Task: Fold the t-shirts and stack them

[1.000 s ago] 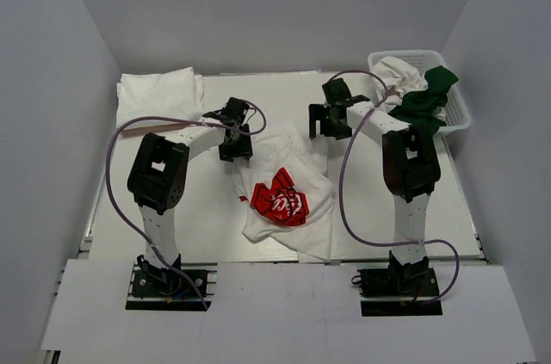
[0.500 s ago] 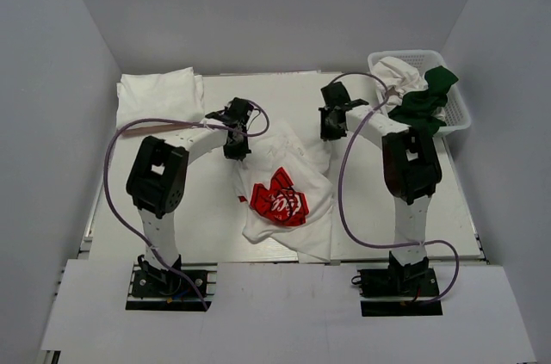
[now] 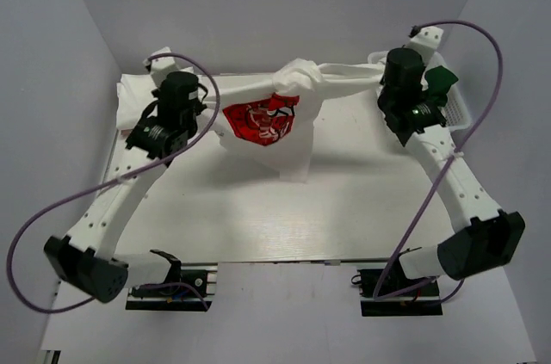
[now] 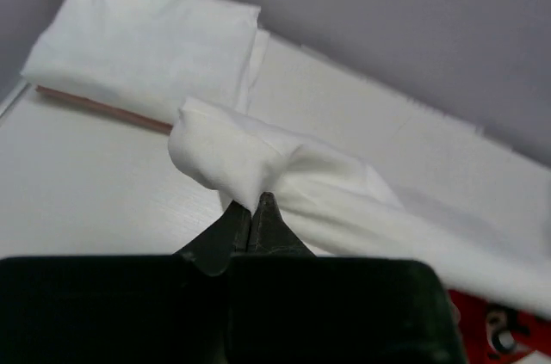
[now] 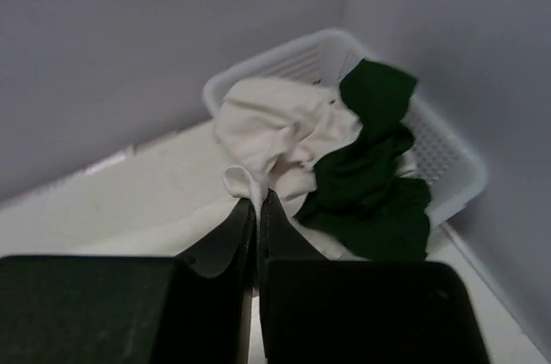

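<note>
The white t-shirt is hanging tight and is bunched up near its top middle (image 3: 298,78), so I should quickly lift both grippers and move them apart to spread it, and then put the t-shirt down flat toward the table's near edge (image 3: 275,252).
A white t-shirt with a red square print (image 3: 261,119) hangs stretched in the air over the back of the table, bunched into a knot near its top middle. My left gripper (image 4: 256,202) is shut on a white fold at its left end (image 4: 232,157). My right gripper (image 5: 256,200) is shut on a small loop of white cloth at its right end. In the top view the left gripper (image 3: 205,95) and the right gripper (image 3: 384,80) sit at the two ends of the taut cloth. A folded white t-shirt (image 3: 138,93) lies at the back left (image 4: 146,37).
A white lattice basket (image 3: 461,114) stands at the back right corner, holding a crumpled white shirt (image 5: 275,123) and a dark green shirt (image 5: 370,175). A thin brown strip (image 4: 103,110) runs along the folded shirt's near edge. Grey walls close in the back and sides.
Both grippers have shut on the printed shirt, lifted it off the table's middle and pulled it apart towards the back. Both arms now reach far out.
</note>
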Action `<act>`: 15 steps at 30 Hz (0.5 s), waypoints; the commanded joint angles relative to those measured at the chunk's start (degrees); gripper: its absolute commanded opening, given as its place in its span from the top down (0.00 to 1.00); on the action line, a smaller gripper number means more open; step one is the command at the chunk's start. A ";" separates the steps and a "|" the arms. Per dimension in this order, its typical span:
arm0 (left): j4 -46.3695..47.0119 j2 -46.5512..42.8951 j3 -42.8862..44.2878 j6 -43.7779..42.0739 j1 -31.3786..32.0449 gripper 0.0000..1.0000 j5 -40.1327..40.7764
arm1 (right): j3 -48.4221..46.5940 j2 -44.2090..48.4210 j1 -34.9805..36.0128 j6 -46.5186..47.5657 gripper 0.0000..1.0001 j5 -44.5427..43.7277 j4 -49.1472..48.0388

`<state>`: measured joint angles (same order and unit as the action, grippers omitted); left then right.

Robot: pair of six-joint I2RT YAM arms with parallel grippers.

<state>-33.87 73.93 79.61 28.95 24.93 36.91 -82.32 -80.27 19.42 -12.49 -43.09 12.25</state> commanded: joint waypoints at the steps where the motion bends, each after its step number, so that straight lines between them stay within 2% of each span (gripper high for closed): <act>1: 0.37 -6.07 0.81 -1.43 -0.41 1.00 12.74 | 2.34 3.36 -2.10 8.35 1.00 -17.61 -11.62; 4: 0.90 -9.93 1.68 -3.36 -0.41 1.00 16.96 | 2.69 7.04 -3.15 17.13 1.00 -21.33 -21.28; 7: 5.29 -13.27 2.56 -8.27 -0.41 1.00 14.78 | 2.17 11.44 -3.34 23.47 1.00 -19.41 -26.65; 12: 12.58 -21.18 2.56 -13.21 0.12 1.00 3.37 | -1.86 18.29 -3.42 24.88 1.00 -12.48 -26.84; 15: 13.13 -23.30 4.83 -14.70 0.12 1.00 -3.58 | -2.84 21.29 -3.25 24.88 1.00 -8.68 -26.05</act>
<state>-23.55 55.31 80.64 20.40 26.87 31.05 -80.88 -63.29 18.85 7.44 -47.24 -7.27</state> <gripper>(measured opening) 0.022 0.020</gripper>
